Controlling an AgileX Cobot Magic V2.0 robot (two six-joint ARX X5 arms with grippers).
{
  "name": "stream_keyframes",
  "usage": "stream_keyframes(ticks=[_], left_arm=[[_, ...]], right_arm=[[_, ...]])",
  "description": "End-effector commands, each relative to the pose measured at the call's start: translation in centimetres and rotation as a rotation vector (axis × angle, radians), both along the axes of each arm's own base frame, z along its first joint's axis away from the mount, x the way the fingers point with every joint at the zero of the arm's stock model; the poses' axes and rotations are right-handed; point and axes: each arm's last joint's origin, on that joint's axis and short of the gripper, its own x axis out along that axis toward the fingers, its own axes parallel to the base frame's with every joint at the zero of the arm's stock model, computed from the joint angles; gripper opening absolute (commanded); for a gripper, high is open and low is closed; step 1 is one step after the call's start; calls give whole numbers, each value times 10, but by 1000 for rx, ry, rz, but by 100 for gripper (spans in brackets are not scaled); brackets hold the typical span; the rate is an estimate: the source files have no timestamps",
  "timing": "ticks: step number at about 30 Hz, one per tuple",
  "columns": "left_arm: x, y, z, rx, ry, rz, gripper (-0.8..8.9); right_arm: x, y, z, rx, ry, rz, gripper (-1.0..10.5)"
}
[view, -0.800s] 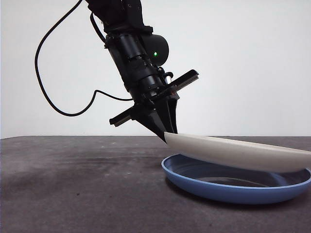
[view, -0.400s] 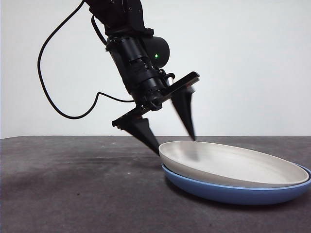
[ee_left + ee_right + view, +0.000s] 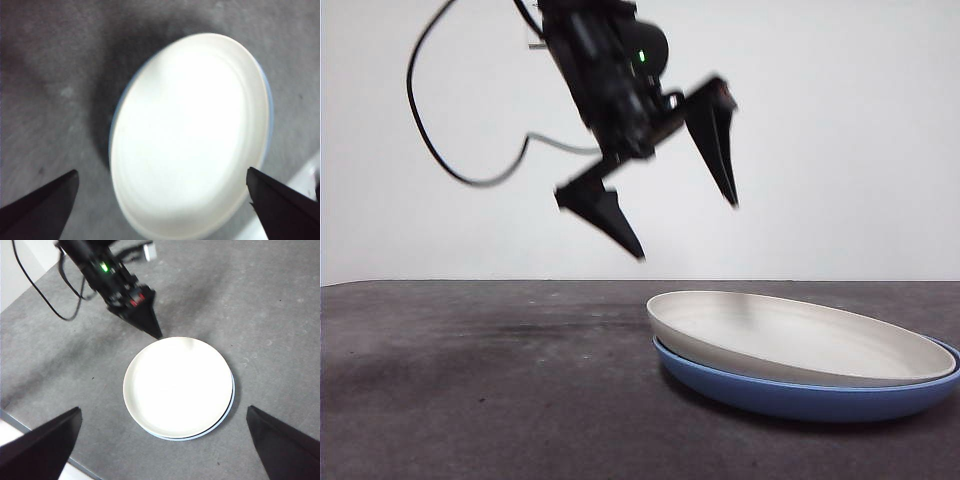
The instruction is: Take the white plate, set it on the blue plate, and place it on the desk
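The white plate rests on the blue plate, tilted with one side up over the blue rim (image 3: 950,374), so I expect both plates (image 3: 805,358) to move together, still stacked, when I carry the stack.
The white plate (image 3: 790,335) lies tilted on the blue plate (image 3: 800,398) on the desk (image 3: 470,380), at the right of the front view. Only a thin blue rim (image 3: 228,412) shows around the white plate (image 3: 177,385). My left gripper (image 3: 687,230) hangs open and empty in the air above the stack's left rim, clear of it. In its own wrist view, my left gripper (image 3: 161,171) looks down on the white plate (image 3: 190,130). My right gripper (image 3: 163,410) is open and empty high above the stack, and does not show in the front view.
The left arm (image 3: 107,277) and its black cable (image 3: 450,170) reach in from the back left. The desk's near edge (image 3: 30,432) runs close to the stack in the right wrist view.
The left gripper opened and let go of the white plate's rim. The white plate settled tilted on the blue plate, with one side up over the blue rim. The gripper then rose up and back from the stack.
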Motion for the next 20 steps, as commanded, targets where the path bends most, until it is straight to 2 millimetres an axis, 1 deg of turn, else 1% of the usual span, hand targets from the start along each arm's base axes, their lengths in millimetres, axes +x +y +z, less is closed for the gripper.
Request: stream_keyframes(ticks=[1, 6, 9, 12, 14, 17, 20], left_arm=[[-1, 2, 19, 10, -21, -100, 661], [-14, 14, 66, -26, -92, -123, 660], [-33, 26, 97, -57, -152, -140, 659], [-55, 42, 129, -87, -219, -164, 658], [-73, 55, 154, -116, -288, -164, 658], [-99, 75, 184, -142, -389, -154, 658], [-125, 95, 207, -156, -478, -147, 658]], right_arm=[[-2, 0, 6, -2, -31, 3, 567], [-1, 0, 6, -3, -30, -4, 567], [-1, -1, 6, -22, -30, -42, 567], [0, -2, 5, -38, -33, -68, 567], [2, -2, 6, -37, -33, -67, 567], [2, -2, 6, -35, -40, -67, 567], [7, -1, 8, -23, -41, -72, 567]])
